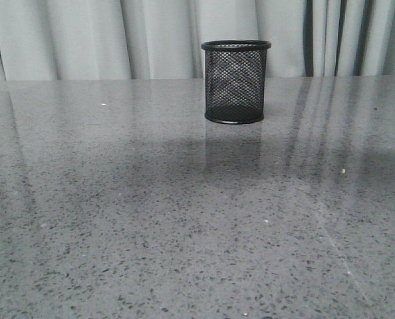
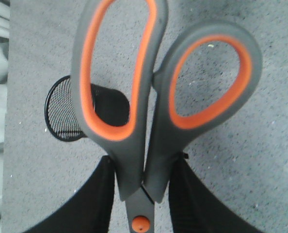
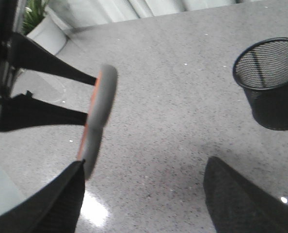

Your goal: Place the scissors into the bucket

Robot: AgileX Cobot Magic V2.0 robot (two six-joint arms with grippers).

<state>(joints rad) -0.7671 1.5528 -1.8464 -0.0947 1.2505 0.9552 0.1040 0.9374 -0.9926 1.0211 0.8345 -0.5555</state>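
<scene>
The scissors (image 3: pixel 99 119) will lean at a slant with their handles above the bucket's rim when I lower them in, because the bucket's opening (image 1: pixel 236 45) is wide and the bucket's sides are short.
The scissors (image 2: pixel 134 155) have grey loop handles lined with orange and hang in the air over the table. My left gripper (image 2: pixel 145 165) is shut on their neck just above the orange pivot, handles pointing away from the wrist. The black mesh bucket (image 1: pixel 236 81) stands upright near the table's far edge, and the bucket (image 2: pixel 61 114) shows partly behind one handle. In the right wrist view the scissors (image 3: pixel 98 114) appear edge-on between the left gripper's fingers (image 3: pixel 52 70). My right gripper (image 3: pixel 144 194) is open over bare table, with the bucket (image 3: pixel 267 82) off to one side. Neither gripper appears in the front view.
The grey speckled table (image 1: pixel 184 219) runs back to pale curtains (image 1: pixel 84 36). A potted plant (image 3: pixel 42 22) sits beyond the table's edge in the right wrist view.
</scene>
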